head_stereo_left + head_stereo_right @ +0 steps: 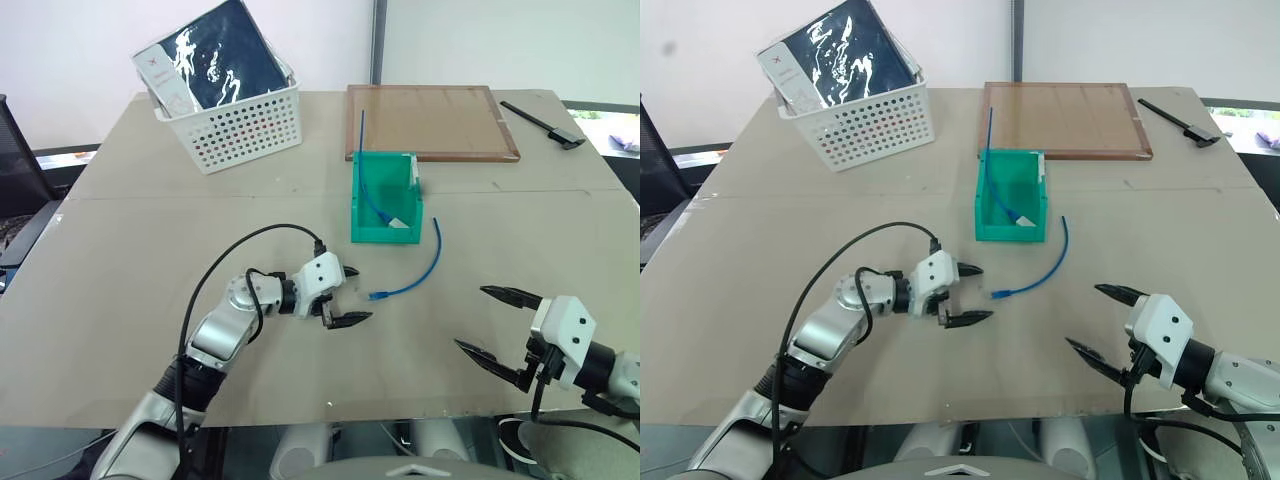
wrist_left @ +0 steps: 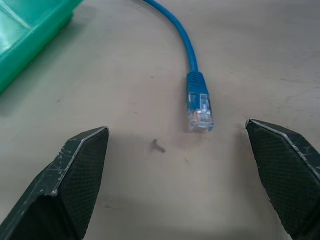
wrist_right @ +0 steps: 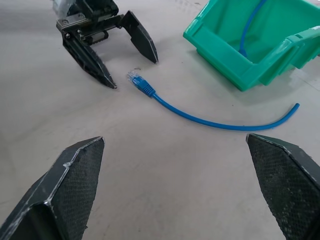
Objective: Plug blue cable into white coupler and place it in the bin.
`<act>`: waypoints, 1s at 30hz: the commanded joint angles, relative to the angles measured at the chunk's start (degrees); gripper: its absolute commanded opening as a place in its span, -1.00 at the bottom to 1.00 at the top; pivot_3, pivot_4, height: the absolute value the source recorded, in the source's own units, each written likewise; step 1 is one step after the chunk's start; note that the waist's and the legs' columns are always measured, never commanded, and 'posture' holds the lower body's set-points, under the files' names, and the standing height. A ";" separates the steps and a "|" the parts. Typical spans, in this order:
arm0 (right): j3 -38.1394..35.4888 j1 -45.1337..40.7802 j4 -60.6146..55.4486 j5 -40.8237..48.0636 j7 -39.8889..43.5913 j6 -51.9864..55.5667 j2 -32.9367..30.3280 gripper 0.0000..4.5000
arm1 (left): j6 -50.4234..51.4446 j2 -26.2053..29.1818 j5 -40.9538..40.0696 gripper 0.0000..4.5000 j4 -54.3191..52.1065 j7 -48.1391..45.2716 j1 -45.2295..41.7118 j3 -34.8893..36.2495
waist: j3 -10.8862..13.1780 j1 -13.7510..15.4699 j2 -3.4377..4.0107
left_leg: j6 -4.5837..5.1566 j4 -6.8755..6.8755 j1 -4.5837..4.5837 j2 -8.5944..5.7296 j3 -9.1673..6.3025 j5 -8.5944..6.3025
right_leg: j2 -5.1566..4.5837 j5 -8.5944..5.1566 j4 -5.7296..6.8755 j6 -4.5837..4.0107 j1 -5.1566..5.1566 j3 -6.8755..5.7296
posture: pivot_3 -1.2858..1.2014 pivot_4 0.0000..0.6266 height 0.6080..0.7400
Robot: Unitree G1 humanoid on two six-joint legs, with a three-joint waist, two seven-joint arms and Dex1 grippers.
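My gripper is about to lift the curved blue cable [image 1: 429, 273] by the plug, and that cable will keep its arc, since it is stiff enough to hold its own shape.
A curved blue cable [image 1: 425, 268] lies on the table just in front and to the right of the green bin [image 1: 380, 232]. Its clear plug [image 2: 199, 107] points at my left gripper [image 1: 362, 293], which is open, with the plug lying just off its fingertips and untouched. My right gripper [image 1: 470, 316] hovers open and empty near the table's front right, well apart from the cable. Inside the bin a second, straighter blue cable [image 1: 366, 170] leans up the back wall, with a small white piece [image 1: 398, 222] at its lower end. The white coupler is that small white piece.
A white perforated basket [image 1: 235, 125] holding a dark packet stands at the back left. A wooden framed board [image 1: 432, 120] lies behind the bin, and a black tool [image 1: 545, 125] rests at the back right corner.
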 commanded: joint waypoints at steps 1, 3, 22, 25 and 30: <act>-0.57 1.24 -4.00 -0.07 -2.95 -0.70 0.08 1.00 | -1.82 -1.67 1.41 0.77 1.77 -1.63 -2.43 -1.90 | -0.01 0.10 0.00 | 0.00 0.01 -0.01 0.00 0.00 0.00 | 0.00 0.00 0.00 0.00 0.00 0.00 | 0.03 -0.52 1.00; -0.43 2.88 -4.93 -0.28 -4.15 -0.24 0.35 1.00 | -2.44 -1.89 1.56 0.49 2.39 -2.66 -2.88 -2.32 | -0.01 0.14 -0.01 | 0.00 0.04 -0.05 -0.02 -0.06 0.00 | -0.01 0.01 0.00 -0.02 0.00 -0.03 | 0.03 -0.52 1.00; 7.79 -0.52 -8.94 16.29 -21.69 18.22 10.31 1.00 | -10.93 -5.62 -7.92 -0.99 -4.08 -6.92 -5.32 5.98 | -0.02 0.15 -0.04 | 0.00 0.09 -0.10 0.01 -0.14 0.00 | -0.08 0.01 -0.01 -0.04 0.00 -0.07 | 0.03 -0.52 1.00; 8.04 -4.69 -8.93 23.04 -27.54 20.86 15.21 1.00 | -14.47 -7.88 -7.39 -0.99 -3.21 -4.85 -6.93 7.15 | -0.03 0.10 -0.03 | 0.00 0.17 -0.12 -0.02 -0.15 0.00 | -0.08 0.02 -0.01 -0.03 0.01 -0.09 | 0.03 -0.52 1.00; 7.63 -12.91 -7.87 31.57 -38.71 23.21 22.07 0.48 | -22.45 -9.14 -4.84 -1.00 -0.46 -3.07 -7.55 7.84 | -0.04 -0.11 0.00 | 0.00 0.17 -0.10 0.01 -0.16 0.00 | 0.01 0.02 0.01 -0.04 0.01 -0.07 | 0.03 -0.52 1.00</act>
